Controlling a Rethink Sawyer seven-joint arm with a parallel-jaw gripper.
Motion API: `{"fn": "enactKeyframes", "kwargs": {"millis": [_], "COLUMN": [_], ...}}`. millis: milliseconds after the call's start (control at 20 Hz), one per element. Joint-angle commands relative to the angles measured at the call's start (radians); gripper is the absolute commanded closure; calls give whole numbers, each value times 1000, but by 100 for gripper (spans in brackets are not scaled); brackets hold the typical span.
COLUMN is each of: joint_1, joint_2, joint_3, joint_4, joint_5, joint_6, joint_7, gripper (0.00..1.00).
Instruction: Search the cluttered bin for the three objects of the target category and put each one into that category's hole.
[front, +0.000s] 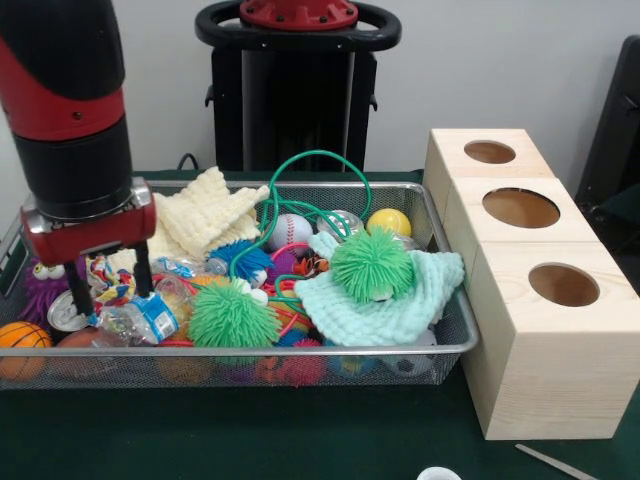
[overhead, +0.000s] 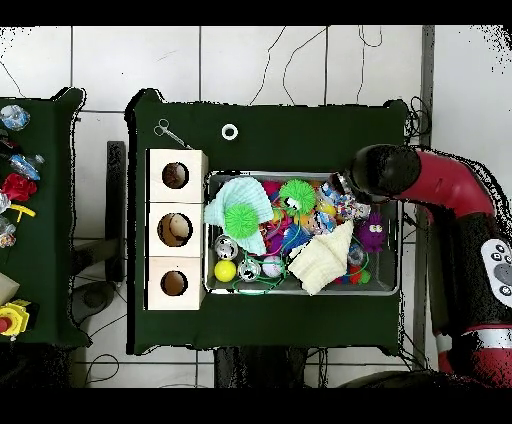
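Note:
The multicoloured crumpled wrapper (front: 110, 281) will stay in one compact clump when I pick it up, because it is already scrunched together in a bundle.
The cluttered wire-mesh bin (front: 300, 351) lies on the green table and also shows in the overhead view (overhead: 300, 292). It holds two green fuzzy balls (front: 232, 315) (front: 372, 265), a baseball (front: 290, 230), a yellow ball (front: 389, 222), an orange ball (front: 20, 340), a cream cloth (front: 205, 210), a mint cloth (front: 385, 310) and a green cord. My gripper (front: 110, 283) is open, its fingers (front: 143, 270) down in the bin's left end astride a coloured crumpled wrapper and a clear bottle (front: 140, 320). The mid-sized hole (front: 564, 284) is in the nearest wooden box (overhead: 175, 175). In the overhead view the arm (overhead: 385, 172) hides the gripper.
Three pale wooden boxes stand in a row against the bin's right end; the middle one has the widest hole (front: 521, 207), the far one the smallest (front: 490, 152). A white ring (front: 440, 473) and a metal tool (front: 555, 462) lie at the front edge. A side table (overhead: 15, 190) holds other toys.

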Motion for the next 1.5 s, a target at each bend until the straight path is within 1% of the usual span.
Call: {"fn": "enactKeyframes", "kwargs": {"millis": [50,100,250,350,450,550,650,800,1000,1300,1500], "joint_1": [-10,-11,-28,-34,-36,-36,-34,-38,-50,-57,-71], "joint_2": [-5,-16,-51,-62,-67,-61,-52,-47,-40,6,33], "joint_3": [68,63,42,37,31,24,17,11,5,-10,-13], "joint_4": [-25,-9,75,118,144,153,148,144,174,180,193], "joint_5": [-56,-52,-41,-42,-39,-38,-44,-58,-68,-97,-121], "joint_6": [151,147,113,86,70,63,74,94,67,34,-13], "joint_7": [-306,-296,-242,-223,-199,-173,-167,-190,-186,-171,-170], "gripper": [0,0,0,0,0,0,0,0,0,0,0]}}
